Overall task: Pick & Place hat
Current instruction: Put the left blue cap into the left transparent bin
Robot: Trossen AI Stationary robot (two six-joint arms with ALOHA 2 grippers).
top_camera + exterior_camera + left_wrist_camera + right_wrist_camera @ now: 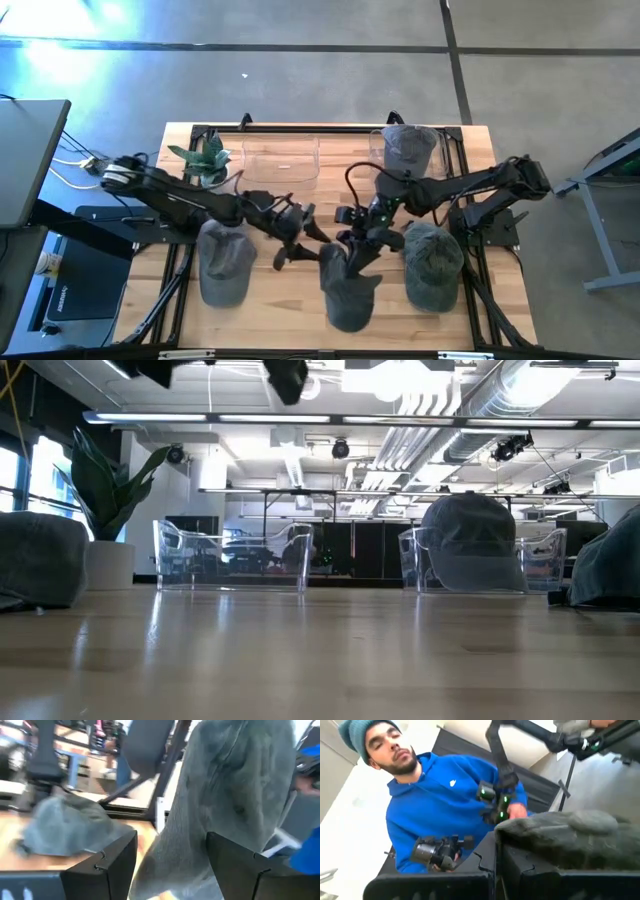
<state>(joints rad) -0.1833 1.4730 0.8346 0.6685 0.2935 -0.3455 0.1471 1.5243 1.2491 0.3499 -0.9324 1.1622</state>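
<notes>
The hat hangs folded and slack (350, 298) from the robot's right gripper, so the robot should move its left gripper back and turn the hat top up before it takes the hat's edge.
Several grey hats show in the high view. One lies at the near left (222, 262), one at the near right (432, 262), and one sits in the far right clear bin (410, 148). A fourth hat (348, 288) hangs over the table's near middle, with my right gripper (360, 242) shut on it. It is above what the low view takes in. My left gripper (298, 236) is open just left of it. In the left wrist view the hanging hat (220, 795) drops between the open fingers (100, 865); whether they touch it I cannot tell. My right gripper pinches a fold of the hat's cloth (530, 832) between its two shut fingers (485, 870), which lie about level and come from the table's right. Which part of the hat this is I cannot tell. The hat hangs slack below the fingers, clear of the table.
An empty clear bin (280, 158) stands at the far middle, with a potted plant (205, 158) to its left. A black frame runs round the table's far edge (320, 128). A person in a blue hoodie (435, 815) shows beyond the table.
</notes>
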